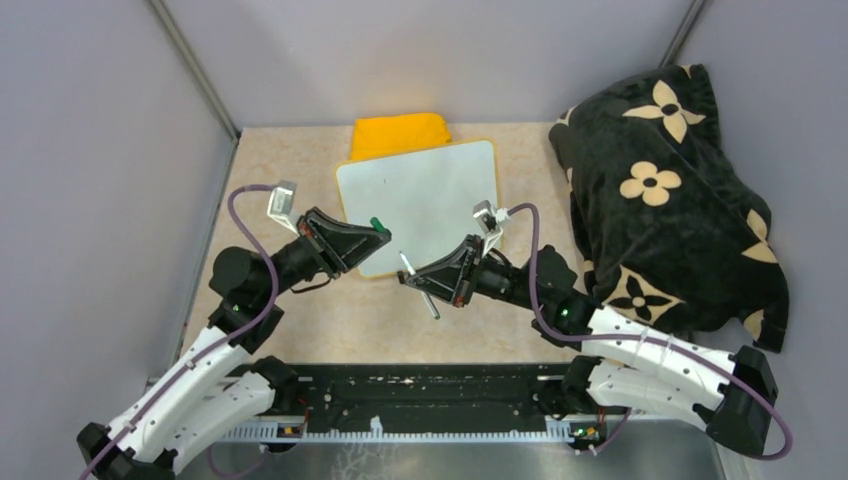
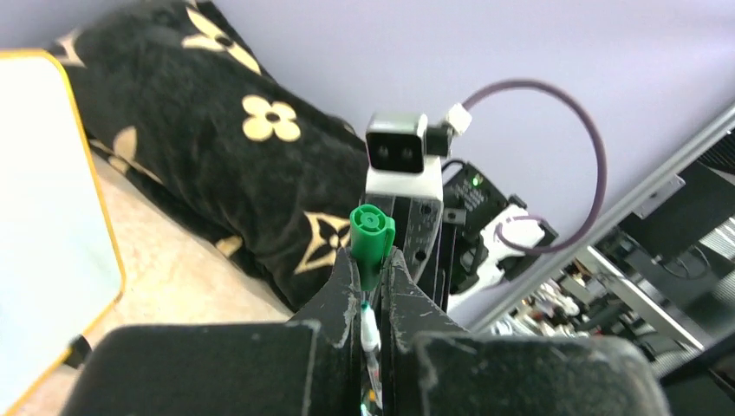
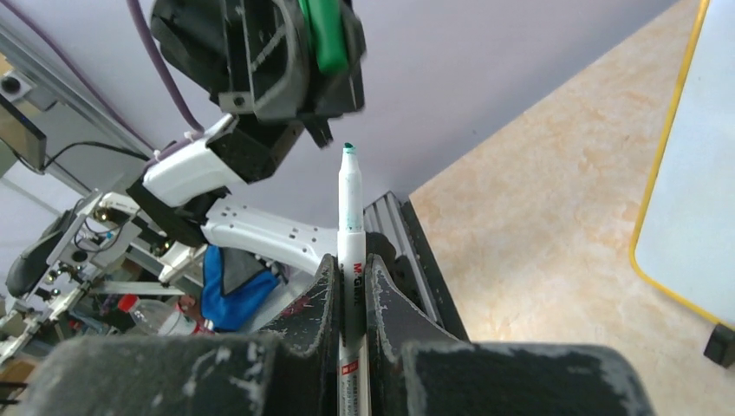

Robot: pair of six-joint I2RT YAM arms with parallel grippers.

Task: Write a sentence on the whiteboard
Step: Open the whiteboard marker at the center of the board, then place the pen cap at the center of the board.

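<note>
The green cap is clear of the marker's tip [image 1: 402, 254]. My left gripper continues to go to the open table [image 1: 335, 294] next to the whiteboard and lets go of the cap there.
The whiteboard [image 1: 420, 195] lies flat mid-table, white with a yellow rim, and its face is blank; no green sentence shows. My left gripper [image 1: 383, 233] hovers over the board's near left part, shut on a green marker cap [image 1: 377, 224]. In the left wrist view, the cap [image 2: 371, 238] sticks out between the fingertips of the left gripper [image 2: 371, 260]. My right gripper [image 1: 408, 281] is just off the board's near edge, shut on the uncapped white marker [image 1: 420, 288]. In the right wrist view the marker [image 3: 349, 234], held by the right gripper [image 3: 349, 260], points its green tip at the cap [image 3: 325, 39], a small gap apart.
A folded yellow cloth [image 1: 400, 133] lies behind the board, partly under its far edge. A big black blanket with cream flowers [image 1: 670, 190] fills the right side of the table. Grey walls close in the left, back and right. Small black clips [image 3: 719, 344] sit on the board's edge.
</note>
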